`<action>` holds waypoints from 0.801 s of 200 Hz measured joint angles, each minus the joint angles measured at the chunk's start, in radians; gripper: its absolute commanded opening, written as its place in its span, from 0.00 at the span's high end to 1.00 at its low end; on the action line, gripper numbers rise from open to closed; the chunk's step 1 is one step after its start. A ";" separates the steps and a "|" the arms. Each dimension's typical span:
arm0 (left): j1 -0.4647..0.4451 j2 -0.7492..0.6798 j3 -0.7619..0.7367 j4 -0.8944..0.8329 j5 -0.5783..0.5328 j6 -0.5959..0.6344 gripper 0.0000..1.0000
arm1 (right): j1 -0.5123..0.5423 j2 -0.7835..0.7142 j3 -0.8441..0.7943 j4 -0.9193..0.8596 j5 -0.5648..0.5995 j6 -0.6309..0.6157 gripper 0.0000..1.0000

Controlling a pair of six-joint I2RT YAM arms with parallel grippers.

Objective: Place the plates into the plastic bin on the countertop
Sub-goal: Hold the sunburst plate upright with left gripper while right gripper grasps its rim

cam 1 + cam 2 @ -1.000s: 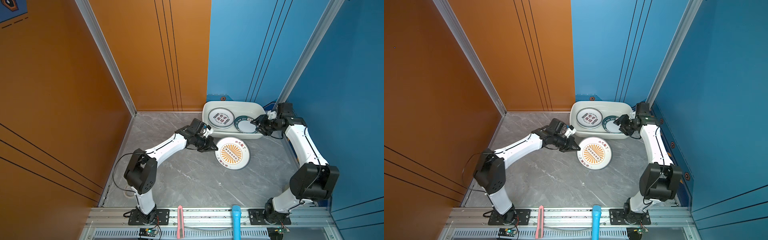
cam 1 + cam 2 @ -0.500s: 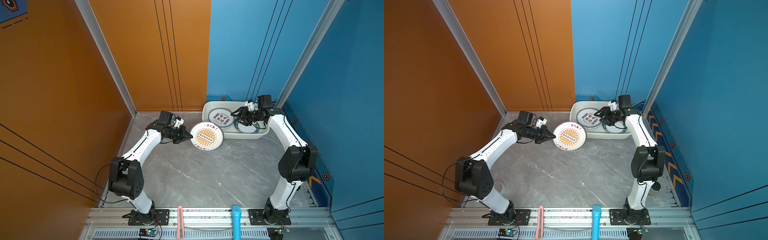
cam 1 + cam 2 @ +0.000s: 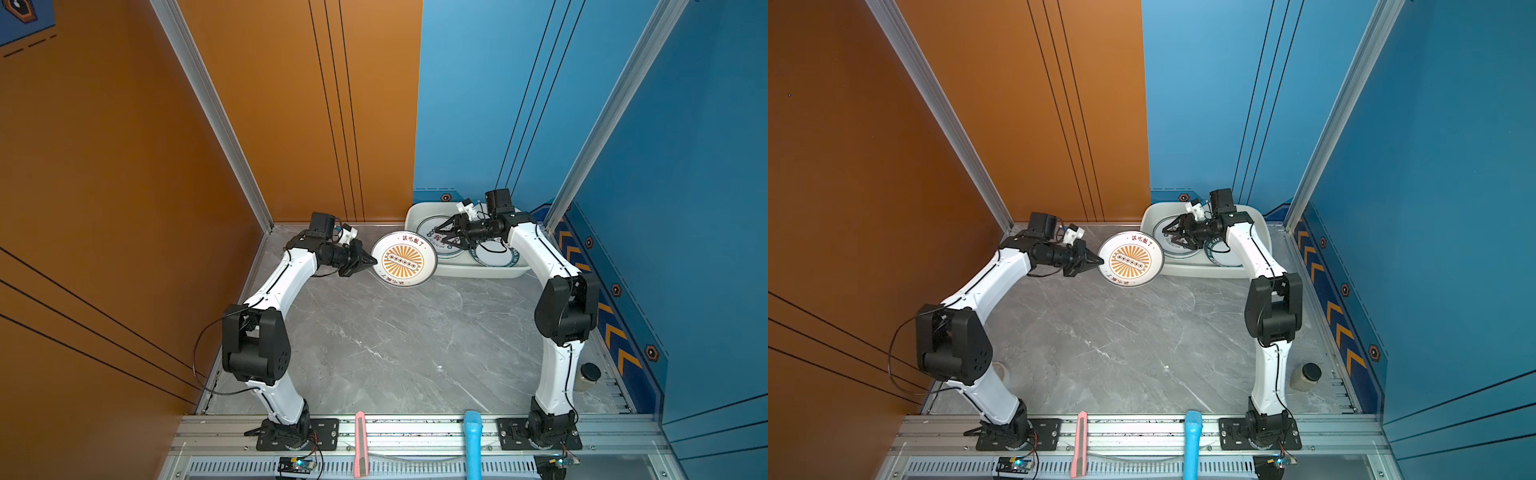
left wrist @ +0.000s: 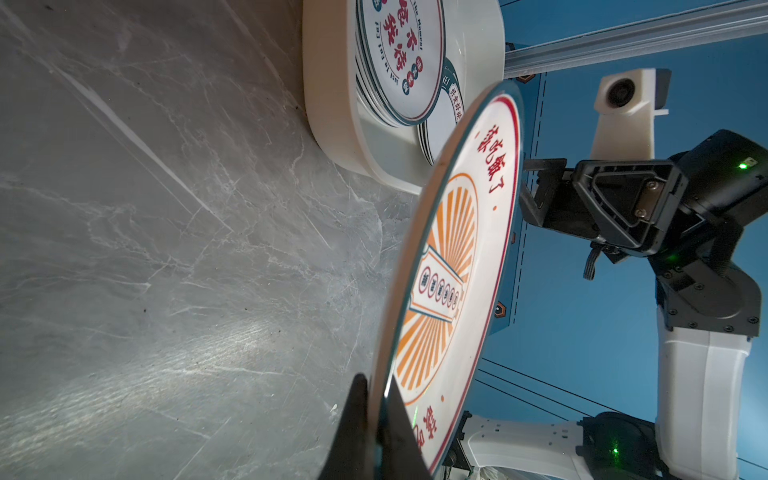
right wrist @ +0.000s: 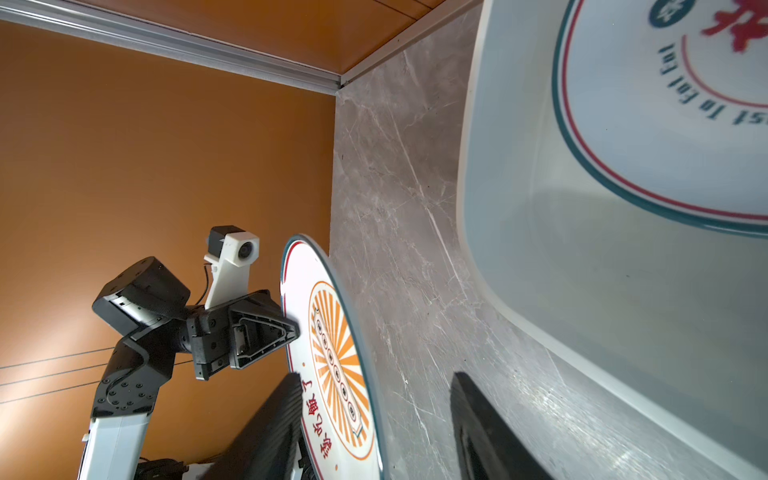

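Note:
My gripper will lower the white plate with an orange sunburst (image 3: 404, 259). The plate should nest on the stack, because the red-character plate has a matching banded rim (image 5: 605, 173).
My left gripper (image 3: 374, 262) (image 3: 1100, 262) (image 4: 376, 382) is shut on the rim of a white plate with an orange sunburst (image 3: 403, 259) (image 3: 1130, 259) (image 4: 449, 270) (image 5: 332, 357). The plate hangs tilted above the grey countertop (image 3: 395, 340), at the left end of the white plastic bin (image 3: 478, 272) (image 3: 1204, 271) (image 4: 328, 95) (image 5: 519, 249). My right gripper (image 3: 436, 237) (image 3: 1166, 235) (image 5: 376, 376) hovers open over the bin's left half, and the plate's far rim lies to the left of its spread jaws, untouched. Inside the bin lie a stack topped by a red-character plate (image 4: 399, 54) (image 5: 665, 104) and a green-rimmed plate (image 3: 494, 255).
A small dark-lidded jar (image 3: 588, 376) (image 3: 1306, 376) stands at the right front by the blue wall. A pink knife (image 3: 360, 440) and a blue handle (image 3: 473, 440) lie on the front rail. An orange wall bounds the left side.
The sunburst plate has moved with my left gripper from in front of the bin to its left end. The right gripper has swung left over the bin toward the plate.

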 measured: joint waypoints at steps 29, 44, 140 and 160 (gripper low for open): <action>0.000 0.023 0.003 -0.001 0.000 0.000 1.00 | 0.022 0.023 0.000 -0.001 -0.026 -0.009 0.42; 0.000 0.025 0.005 -0.001 0.000 -0.001 1.00 | 0.031 0.030 0.000 -0.001 -0.036 -0.012 0.42; -0.030 0.040 0.047 -0.001 -0.002 -0.007 1.00 | 0.066 0.026 -0.083 -0.036 -0.088 -0.099 0.68; -0.048 0.058 0.066 -0.001 -0.005 -0.007 1.00 | 0.081 0.006 -0.118 -0.050 -0.090 -0.116 0.76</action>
